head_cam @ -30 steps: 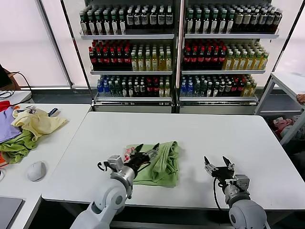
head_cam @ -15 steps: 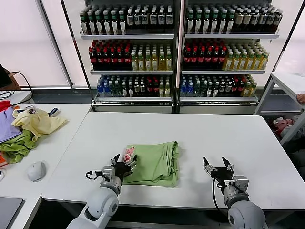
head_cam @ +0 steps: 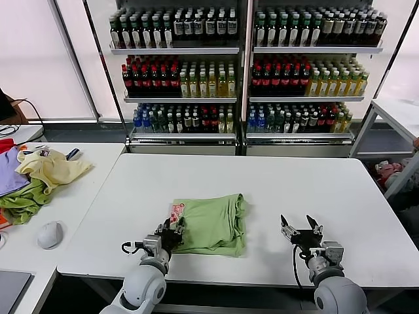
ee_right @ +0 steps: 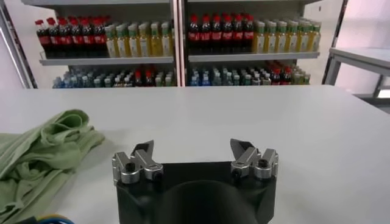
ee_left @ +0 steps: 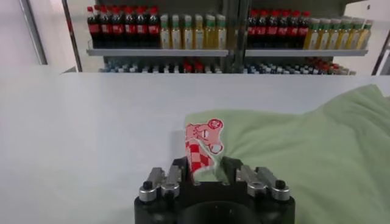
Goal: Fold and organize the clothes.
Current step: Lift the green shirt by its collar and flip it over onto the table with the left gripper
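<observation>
The light green shirt rests plain side up [head_cam: 211,221], its print mostly hidden, so I should raise the patch edge [head_cam: 177,211] with my left gripper and flip the shirt over.
The light green shirt [head_cam: 213,224] lies folded in a compact rectangle on the white table [head_cam: 262,183], its red-and-white print patch [head_cam: 176,209] at the left edge. My left gripper [head_cam: 171,229] sits at the shirt's near-left corner, closing on the fabric edge. In the left wrist view the patch [ee_left: 204,137] and a fold of the shirt [ee_left: 304,146] run between the closing fingers of the left gripper [ee_left: 206,168]. My right gripper [head_cam: 300,226] rests open and empty to the right of the shirt, apart from it. In the right wrist view the right gripper [ee_right: 192,149] stands wide open, with the shirt [ee_right: 42,146] off to one side.
A second table on the left holds a pale yellow garment [head_cam: 52,167], a darker green garment [head_cam: 23,199], a purple one [head_cam: 8,173] and a grey mouse [head_cam: 50,233]. Shelves of bottles [head_cam: 242,72] stand behind the table. A white stand [head_cam: 393,121] is at far right.
My left gripper has drawn back from over the shirt to its near-left corner and is closing on the edge. The shirt lies flatter. The right gripper has stayed put.
</observation>
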### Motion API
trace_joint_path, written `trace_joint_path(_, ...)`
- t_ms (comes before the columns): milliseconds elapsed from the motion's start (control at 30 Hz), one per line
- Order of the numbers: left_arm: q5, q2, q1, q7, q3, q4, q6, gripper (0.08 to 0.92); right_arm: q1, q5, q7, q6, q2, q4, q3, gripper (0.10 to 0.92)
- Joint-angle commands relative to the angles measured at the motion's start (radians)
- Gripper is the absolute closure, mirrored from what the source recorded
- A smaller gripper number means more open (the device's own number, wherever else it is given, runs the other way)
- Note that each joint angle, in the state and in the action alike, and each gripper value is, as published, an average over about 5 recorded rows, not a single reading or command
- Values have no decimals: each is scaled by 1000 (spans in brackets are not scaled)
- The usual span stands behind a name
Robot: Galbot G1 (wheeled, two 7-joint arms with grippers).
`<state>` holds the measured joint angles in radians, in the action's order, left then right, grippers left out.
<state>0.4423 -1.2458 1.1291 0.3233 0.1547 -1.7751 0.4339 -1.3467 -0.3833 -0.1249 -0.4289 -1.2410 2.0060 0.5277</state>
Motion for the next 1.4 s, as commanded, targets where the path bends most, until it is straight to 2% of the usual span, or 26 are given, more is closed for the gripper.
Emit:
trace_joint_path(33, 63, -1, 9, 5, 21, -7, -51, 655, -1, 0, -1, -1, -2, 7, 1, 203)
trace_joint_path(167, 104, 17, 4, 23, 60, -65, -89, 768, 0, -1, 1, 0, -1, 11, 2, 203)
trace_joint_path(333, 202, 85, -8, 14, 144, -146, -88, 883, 7, -7, 2, 0, 1, 13, 2, 203)
trace_joint_path(467, 264, 165, -18, -3, 236, -176, -68, 889, 19, -16, 3, 0, 2, 11, 2, 203)
trace_joint_path(733, 353, 382, -48, -28, 439, -206, 8, 889, 55, -33, 5, 2, -5, -4, -8, 203)
trace_joint_path(833, 369, 437, -67, -34, 469, -229, 51, 889, 62, -34, 6, 2, -9, -3, -12, 203)
trace_joint_path(900, 372, 448, -78, -27, 459, -258, 80, 889, 64, -34, 6, 2, -11, 0, -15, 203)
trace_joint_path(1000, 351, 411, -89, -7, 401, -303, 107, 889, 65, -34, 7, 2, -11, 5, -17, 203)
trace_joint_path(1133, 260, 289, -112, 15, 255, -313, 124, 889, 61, -33, 7, 2, -13, 14, -15, 203)
trace_joint_path(1233, 151, 160, -156, 27, 106, -255, 133, 889, 58, -31, 7, 1, -16, 17, -13, 203)
trace_joint_path(1400, -35, -49, -245, 30, -91, -66, 138, 889, 55, -25, 7, 1, -21, 20, -8, 203)
